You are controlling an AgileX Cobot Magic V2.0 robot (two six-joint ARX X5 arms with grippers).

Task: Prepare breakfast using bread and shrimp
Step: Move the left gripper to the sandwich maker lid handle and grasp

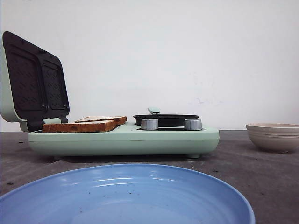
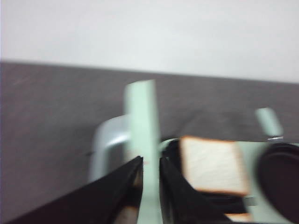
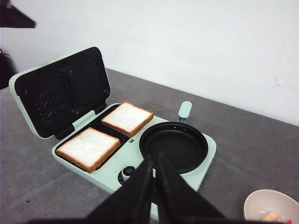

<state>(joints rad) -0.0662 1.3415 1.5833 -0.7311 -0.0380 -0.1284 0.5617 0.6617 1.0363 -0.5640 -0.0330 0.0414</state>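
The open lid (image 1: pixel 37 81) stands beyond the bread, its handle facing away from my right gripper, so next my left gripper takes the handle (image 2: pixel 100 145) and swings the lid shut.
Two slices of bread (image 1: pixel 79 126) (image 3: pixel 88 147) lie side by side on the dark plates of a mint-green sandwich maker (image 1: pixel 126 140), the far slice (image 3: pixel 127 117) next to the black pan (image 3: pixel 175 144). The lid (image 1: pixel 32 79) stands open and upright. In the blurred left wrist view, my left gripper (image 2: pixel 150 161) is slightly open, with the lid's pale edge (image 2: pixel 140 112) showing in the gap. One slice (image 2: pixel 212 163) lies beyond it. My right gripper (image 3: pixel 155 156) hovers shut and empty over the pan's near rim. An orange-pink shrimp piece (image 3: pixel 271 217) lies in the beige bowl (image 3: pixel 268 205).
A large blue plate (image 1: pixel 126 196) fills the foreground in front of the maker. The beige bowl (image 1: pixel 273 135) stands on the table to the maker's right. Two silver knobs (image 1: pixel 149 123) sit on the maker's front, and a mint pan handle (image 3: pixel 185 109) points backward.
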